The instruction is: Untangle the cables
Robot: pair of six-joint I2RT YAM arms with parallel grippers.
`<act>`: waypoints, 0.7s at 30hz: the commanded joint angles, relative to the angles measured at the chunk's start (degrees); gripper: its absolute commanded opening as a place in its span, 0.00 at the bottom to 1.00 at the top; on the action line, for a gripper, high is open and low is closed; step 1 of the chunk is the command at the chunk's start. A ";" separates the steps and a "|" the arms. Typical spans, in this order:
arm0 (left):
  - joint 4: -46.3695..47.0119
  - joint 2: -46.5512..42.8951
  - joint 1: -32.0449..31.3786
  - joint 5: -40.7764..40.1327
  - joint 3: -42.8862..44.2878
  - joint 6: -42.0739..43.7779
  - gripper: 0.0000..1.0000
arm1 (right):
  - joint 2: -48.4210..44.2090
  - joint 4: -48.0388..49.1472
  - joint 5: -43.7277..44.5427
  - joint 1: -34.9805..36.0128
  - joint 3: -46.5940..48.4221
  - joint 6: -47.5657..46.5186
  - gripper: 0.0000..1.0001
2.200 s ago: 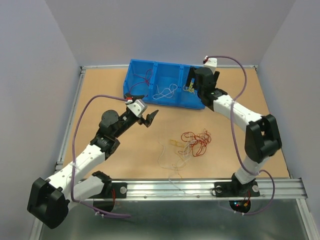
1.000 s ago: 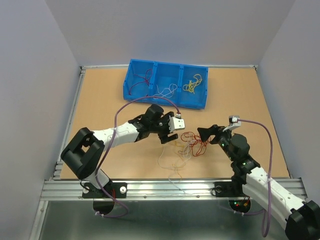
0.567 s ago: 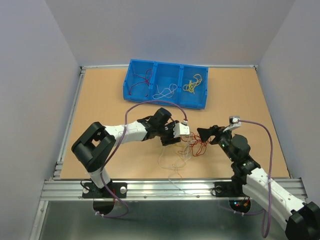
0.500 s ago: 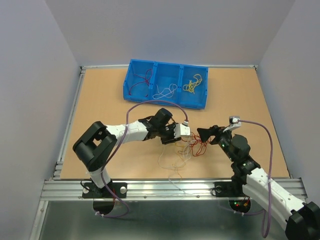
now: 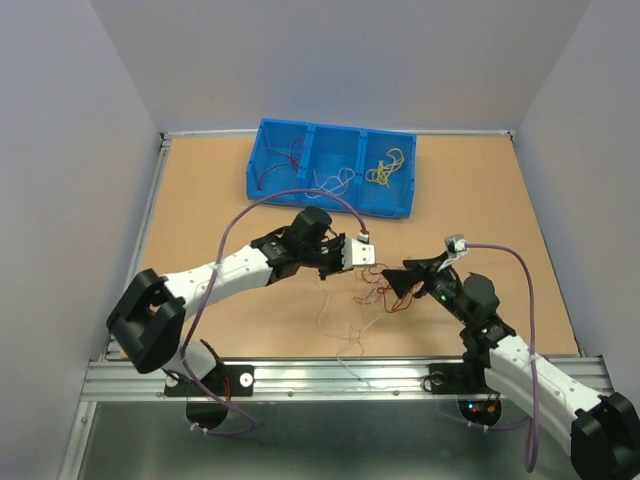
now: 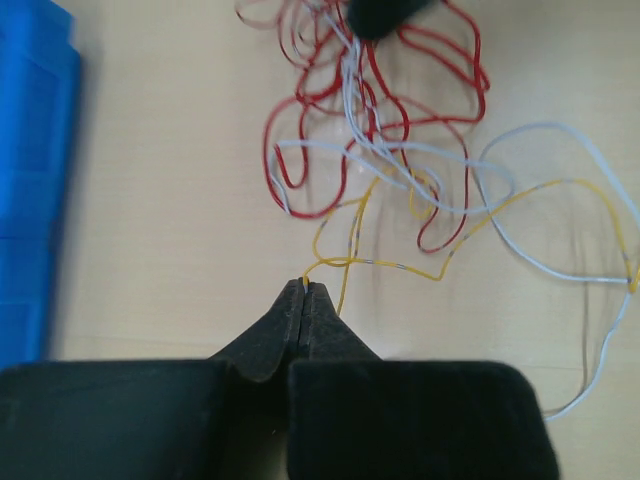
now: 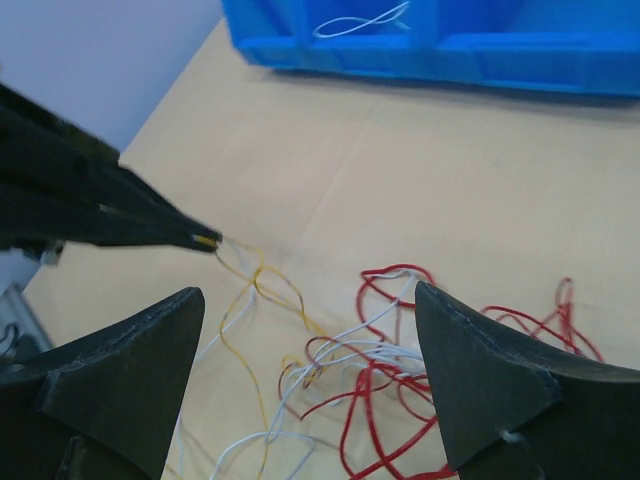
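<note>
The yellow cable (image 7: 262, 270) touches only the edge of the red clump (image 7: 312, 368), so I expect the yellow cable to come loose and leave the red behind when the robot lifts.
The cables (image 5: 388, 290) lie as a loose tangle of red, white and yellow loops on the tan table, also seen in the left wrist view (image 6: 380, 130) and the right wrist view (image 7: 400, 350). My left gripper (image 5: 348, 272) (image 6: 305, 286) is shut on the end of a yellow cable (image 6: 440, 270), which runs from its tips into the tangle. In the right wrist view the yellow cable (image 7: 255, 285) stretches from those tips towards the clump. My right gripper (image 5: 393, 283) (image 7: 308, 300) stands open right over the tangle's right side, holding nothing.
A blue three-compartment bin (image 5: 330, 203) (image 7: 430, 55) (image 6: 30, 180) stands at the back, holding red (image 5: 285, 160), white (image 5: 330, 182) and yellow (image 5: 385, 168) wires. Loose white wires (image 5: 340, 325) trail towards the near rail (image 5: 400, 372).
My left gripper has come down to the right and shut on the yellow cable. My right gripper has moved from the bin down over the tangle and stays open.
</note>
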 commanded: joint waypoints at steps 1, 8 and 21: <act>0.05 -8.79 -0.18 4.15 0.47 -1.95 0.00 | 2.54 14.43 -16.99 0.39 1.17 -2.01 0.91; 0.31 -16.18 -0.09 6.17 -1.02 -3.44 0.00 | 9.83 18.66 -23.58 2.06 6.09 -8.24 0.89; 3.02 -20.14 0.00 5.65 -2.78 -4.94 0.00 | 30.84 8.47 -23.52 13.84 23.85 -22.48 0.86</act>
